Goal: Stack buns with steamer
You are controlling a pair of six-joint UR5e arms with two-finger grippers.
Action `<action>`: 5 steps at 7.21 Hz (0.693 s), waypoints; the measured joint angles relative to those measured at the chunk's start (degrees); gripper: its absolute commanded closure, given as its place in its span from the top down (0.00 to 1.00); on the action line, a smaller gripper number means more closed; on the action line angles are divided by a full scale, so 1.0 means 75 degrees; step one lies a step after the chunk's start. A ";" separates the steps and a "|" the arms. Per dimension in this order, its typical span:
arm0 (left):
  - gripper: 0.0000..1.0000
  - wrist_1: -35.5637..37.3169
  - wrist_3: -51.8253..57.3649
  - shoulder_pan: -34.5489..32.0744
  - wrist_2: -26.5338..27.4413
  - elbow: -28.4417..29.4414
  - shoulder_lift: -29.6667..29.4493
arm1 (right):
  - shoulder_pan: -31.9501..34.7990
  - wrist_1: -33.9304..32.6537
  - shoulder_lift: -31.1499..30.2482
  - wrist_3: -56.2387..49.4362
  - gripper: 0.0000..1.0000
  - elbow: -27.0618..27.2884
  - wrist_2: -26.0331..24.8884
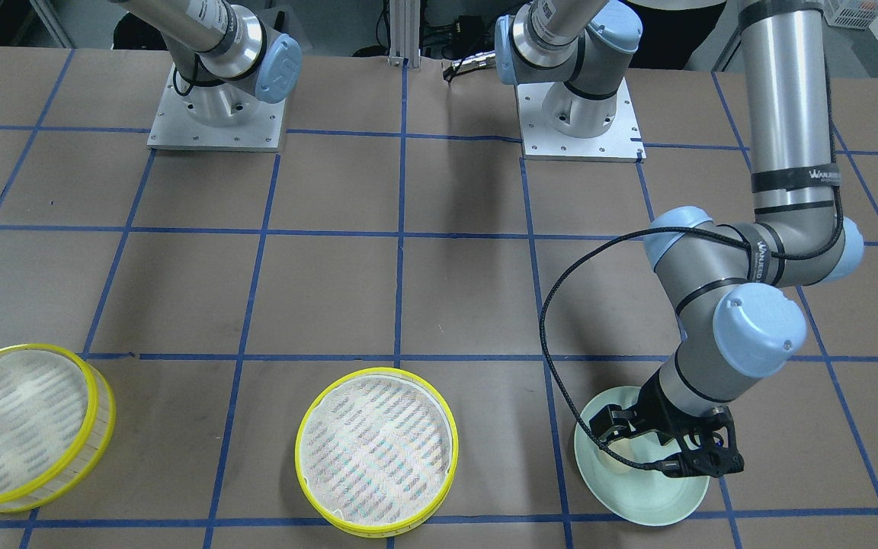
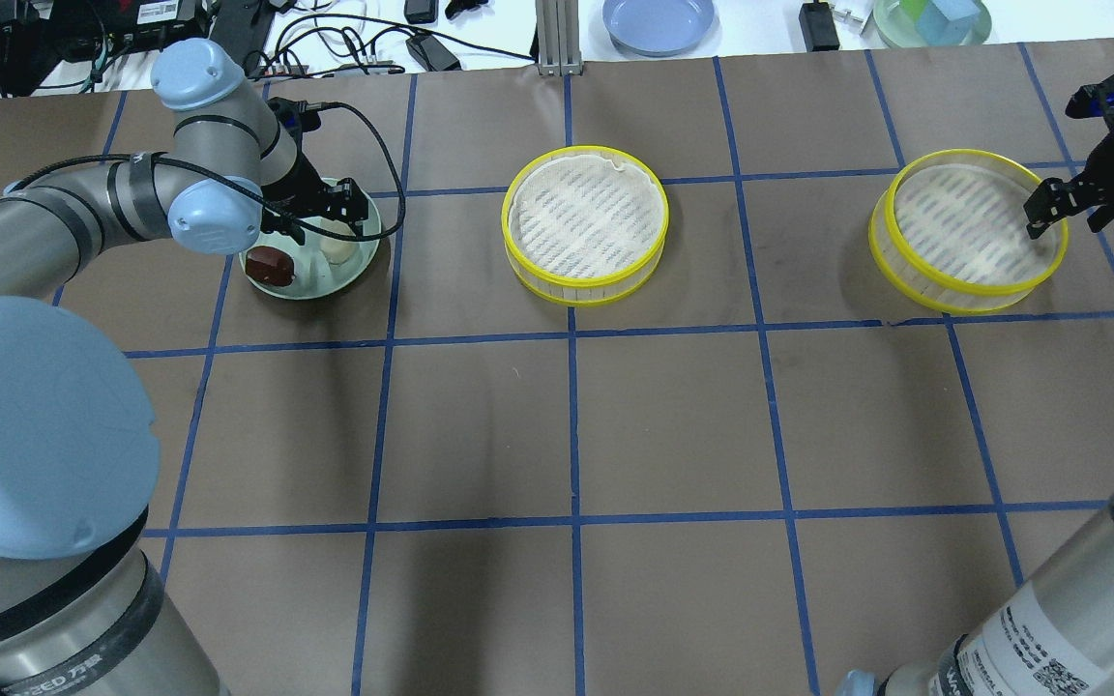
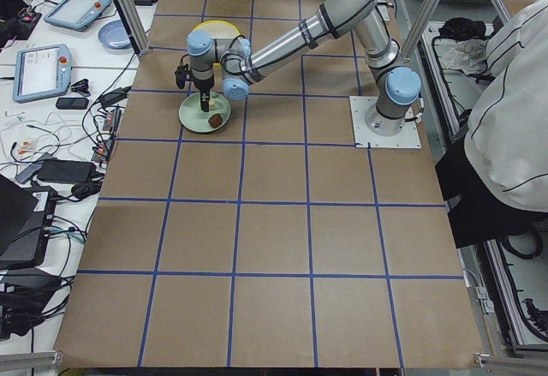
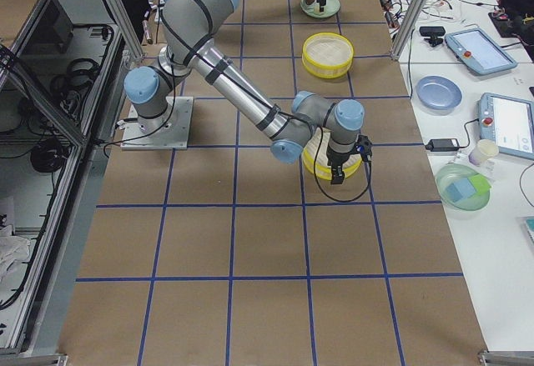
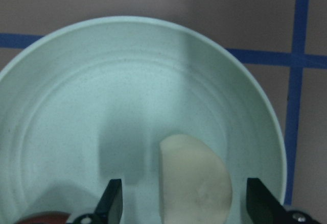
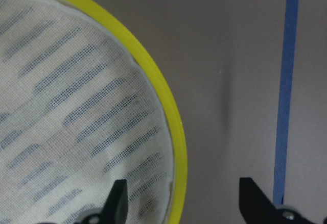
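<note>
My gripper will bring the white cloth (image 1: 17,422) along, still spread out, when it lifts and carries the steamer, because the cloth lies flat inside the yellow rim (image 1: 91,399).
A pale green plate (image 2: 310,287) holds a cream-white bun (image 2: 339,249) and a dark reddish-brown bun (image 2: 270,263). My left gripper (image 2: 337,224) hangs low over the plate. In the left wrist view it (image 5: 186,203) is open, with its fingers either side of the cream-white bun (image 5: 194,180). One yellow-rimmed steamer (image 2: 584,222) sits mid-table, another (image 2: 968,232) to the right. My right gripper (image 2: 1050,208) is open at that steamer's right edge. In the right wrist view the yellow rim (image 6: 168,112) lies between its fingers (image 6: 118,201).
A blue plate (image 2: 659,21) and a green bowl (image 2: 934,19) holding blocks sit beyond the table's far edge, among cables. Both arm bases (image 1: 216,114) stand on the robot's side of the table. Blue tape lines grid the brown tabletop.
</note>
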 measured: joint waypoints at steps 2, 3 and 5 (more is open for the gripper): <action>0.00 0.0007 0.0001 0.0000 -0.0002 0.0127 -0.0007 | 0.0000 -0.0319 0.0015 0.0004 0.00 0.0018 0.0128; 0.00 0.0006 -0.0050 0.0001 -0.0022 0.0230 0.0086 | -0.0001 -0.0390 0.0010 0.0003 0.00 0.0025 0.0186; 0.00 -0.0007 -0.0375 -0.0046 -0.0235 0.0403 0.0393 | 0.0006 -0.0416 -0.0148 -0.0009 0.00 0.0010 0.0211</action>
